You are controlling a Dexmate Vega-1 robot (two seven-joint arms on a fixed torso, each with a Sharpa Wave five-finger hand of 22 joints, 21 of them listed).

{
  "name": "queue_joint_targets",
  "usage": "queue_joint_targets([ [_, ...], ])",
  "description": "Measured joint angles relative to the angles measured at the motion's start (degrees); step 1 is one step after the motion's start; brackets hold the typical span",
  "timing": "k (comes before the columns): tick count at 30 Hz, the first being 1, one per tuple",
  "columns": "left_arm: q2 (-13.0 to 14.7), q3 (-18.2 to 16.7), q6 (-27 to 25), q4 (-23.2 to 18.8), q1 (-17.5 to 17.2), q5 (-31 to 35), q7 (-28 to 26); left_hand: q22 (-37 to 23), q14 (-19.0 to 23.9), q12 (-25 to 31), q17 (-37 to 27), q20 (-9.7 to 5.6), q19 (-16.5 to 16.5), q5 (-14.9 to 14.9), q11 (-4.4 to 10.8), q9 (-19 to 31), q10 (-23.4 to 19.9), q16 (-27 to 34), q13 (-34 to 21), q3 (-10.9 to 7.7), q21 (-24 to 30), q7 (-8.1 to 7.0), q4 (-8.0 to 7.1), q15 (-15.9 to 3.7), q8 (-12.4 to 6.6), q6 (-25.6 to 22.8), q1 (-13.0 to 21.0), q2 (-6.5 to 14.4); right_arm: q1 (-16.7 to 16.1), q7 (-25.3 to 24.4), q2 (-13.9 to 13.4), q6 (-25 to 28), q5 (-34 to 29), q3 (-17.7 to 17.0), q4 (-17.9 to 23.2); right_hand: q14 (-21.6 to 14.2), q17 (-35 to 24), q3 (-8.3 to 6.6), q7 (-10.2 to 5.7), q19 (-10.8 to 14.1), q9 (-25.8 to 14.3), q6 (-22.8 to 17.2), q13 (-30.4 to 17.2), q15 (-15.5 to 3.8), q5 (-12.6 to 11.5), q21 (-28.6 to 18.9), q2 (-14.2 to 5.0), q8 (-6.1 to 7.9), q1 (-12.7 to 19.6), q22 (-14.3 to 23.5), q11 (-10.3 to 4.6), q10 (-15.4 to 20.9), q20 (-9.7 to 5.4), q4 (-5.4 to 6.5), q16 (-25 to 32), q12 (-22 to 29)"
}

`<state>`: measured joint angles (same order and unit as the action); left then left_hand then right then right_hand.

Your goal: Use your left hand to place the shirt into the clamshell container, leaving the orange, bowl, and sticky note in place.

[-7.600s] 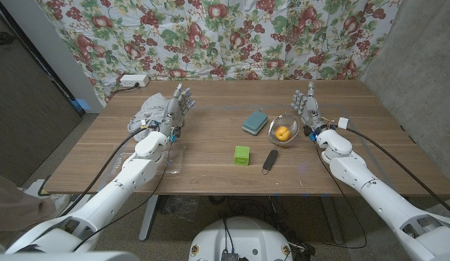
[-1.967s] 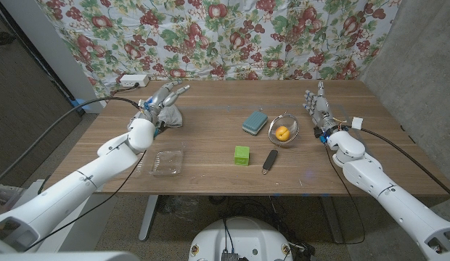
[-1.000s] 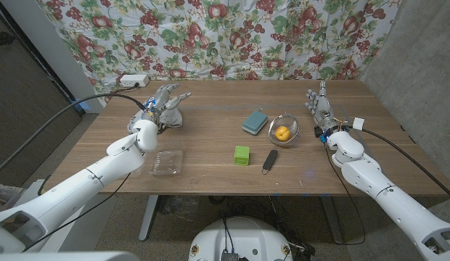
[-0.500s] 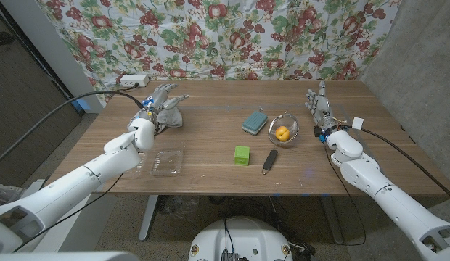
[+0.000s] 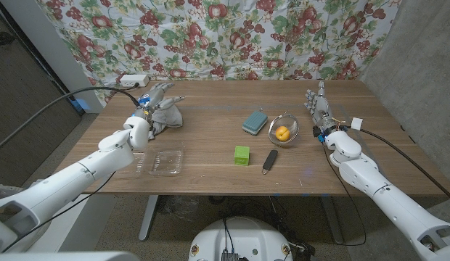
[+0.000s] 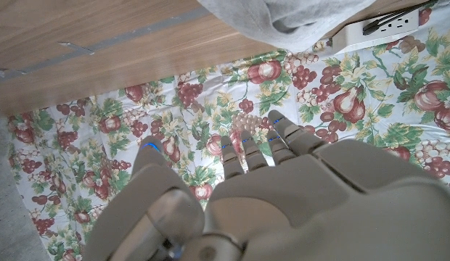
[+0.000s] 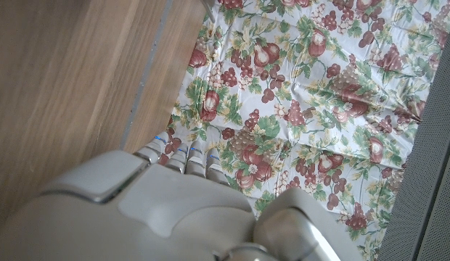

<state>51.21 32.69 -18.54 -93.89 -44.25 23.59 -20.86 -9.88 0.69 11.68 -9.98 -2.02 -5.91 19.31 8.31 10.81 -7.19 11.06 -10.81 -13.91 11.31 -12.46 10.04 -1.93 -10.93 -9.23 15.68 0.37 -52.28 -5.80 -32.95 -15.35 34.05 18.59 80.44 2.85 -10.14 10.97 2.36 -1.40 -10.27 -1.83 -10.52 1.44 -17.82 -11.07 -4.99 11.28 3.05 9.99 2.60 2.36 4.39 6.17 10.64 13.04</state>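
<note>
The grey shirt (image 5: 167,117) lies bunched up in a crumpled heap (image 5: 161,123), so when I lift it, it will rise as one drooping heap instead of opening out.
The grey shirt (image 5: 169,117) lies crumpled at the table's far left. My left hand (image 5: 155,100) hovers right at its far side, fingers spread, holding nothing. In the left wrist view the shirt (image 6: 297,16) sits just beyond the extended fingers of that hand (image 6: 283,188). The clear clamshell container (image 5: 168,161) lies open on the table, nearer me than the shirt. The orange (image 5: 282,133) sits in the bowl (image 5: 284,125) at the right. A green sticky note block (image 5: 242,155) sits mid-table. My right hand (image 5: 319,110) stands upright beside the bowl, fingers straight and empty.
A teal sponge (image 5: 255,122) lies left of the bowl and a black object (image 5: 269,160) lies in front of it. A white power strip (image 5: 132,80) sits at the table's far left corner, close behind the shirt. A floral cloth hangs behind the table.
My left arm has swung out to the left, uncovering the clamshell. The left hand has drifted slightly leftward at the shirt over the last second. The right hand has barely moved.
</note>
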Motion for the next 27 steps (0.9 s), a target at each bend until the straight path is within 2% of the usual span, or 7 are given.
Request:
queue_joint_targets([
  [5,0.08,0.1,0.0,0.79,0.05,0.0,0.0,0.0,0.5,0.0,0.0,-0.12,-0.76,0.62,0.23,0.0,-0.23,0.0,0.0,-0.24,0.0,-0.13,0.24,0.1,0.0,0.47,1.38,-0.92,0.0,-0.11,0.0,0.0,-0.02,0.0,0.0,0.0,0.0,0.0,0.0,0.0,0.0,0.0,0.0,0.0,0.0,0.0,0.0,0.0,0.0,0.0,0.0,0.0,0.0,0.0,0.0,0.0],
  [9,-0.11,0.1,0.34,1.67,0.04,1.13,-0.54,0.0,1.99,0.33,0.0,-0.11,-2.02,1.24,1.05,0.0,-1.06,0.07,0.0,-0.76,0.05,-0.13,0.19,-0.12,0.0,0.47,3.63,-1.86,0.08,-0.23,0.18,0.0,-0.05,0.07,-0.14,0.0,0.0,0.0,-0.05,0.0,0.0,-0.05,0.0,0.0,-0.15,0.0,0.0,0.0,0.0,0.0,0.0,0.0,0.0,0.0,0.0,0.0],
  [12,-0.27,0.13,0.62,2.39,-0.02,1.69,-1.61,0.0,3.91,0.5,-0.25,-0.2,-3.55,1.87,1.22,0.0,-2.06,0.6,-0.16,-0.79,0.44,-0.13,0.15,-0.19,0.0,0.47,5.12,-2.71,0.1,-0.31,0.2,0.0,-0.06,0.08,-0.16,0.0,0.0,0.0,-0.83,0.0,0.0,-0.83,0.0,0.0,-0.32,0.0,-0.01,0.0,0.01,0.0,0.0,0.0,0.0,0.0,0.0,0.0],
  [16,-0.46,0.21,0.77,3.27,-0.02,2.06,-2.43,0.0,5.1,0.5,-0.3,-0.16,-4.48,2.12,1.53,-0.01,-2.37,0.81,-0.27,-1.11,0.66,-0.13,-0.17,-0.23,0.0,0.47,5.56,-3.16,0.12,-0.31,0.23,0.0,-0.06,0.09,-0.22,0.0,0.0,0.0,-0.83,0.0,0.0,-0.83,0.0,0.0,-0.32,0.0,-0.46,0.0,0.46,0.0,-0.32,0.32,0.0,0.0,0.0,0.0],
  [27,-1.01,0.62,1.79,5.84,0.47,2.43,-3.8,-0.14,4.45,0.5,-0.3,-0.22,-4.55,2.55,1.53,0.28,-2.37,0.57,-0.27,-1.11,0.85,0.09,-0.17,-0.01,0.0,0.68,6.24,-3.84,0.22,-0.25,0.45,-0.03,-0.01,0.12,-0.55,0.01,0.0,0.0,-0.52,0.0,0.0,-1.13,0.0,0.0,-0.32,0.0,-0.46,0.0,0.46,0.0,-0.32,0.31,0.0,0.0,0.0,0.0],
])
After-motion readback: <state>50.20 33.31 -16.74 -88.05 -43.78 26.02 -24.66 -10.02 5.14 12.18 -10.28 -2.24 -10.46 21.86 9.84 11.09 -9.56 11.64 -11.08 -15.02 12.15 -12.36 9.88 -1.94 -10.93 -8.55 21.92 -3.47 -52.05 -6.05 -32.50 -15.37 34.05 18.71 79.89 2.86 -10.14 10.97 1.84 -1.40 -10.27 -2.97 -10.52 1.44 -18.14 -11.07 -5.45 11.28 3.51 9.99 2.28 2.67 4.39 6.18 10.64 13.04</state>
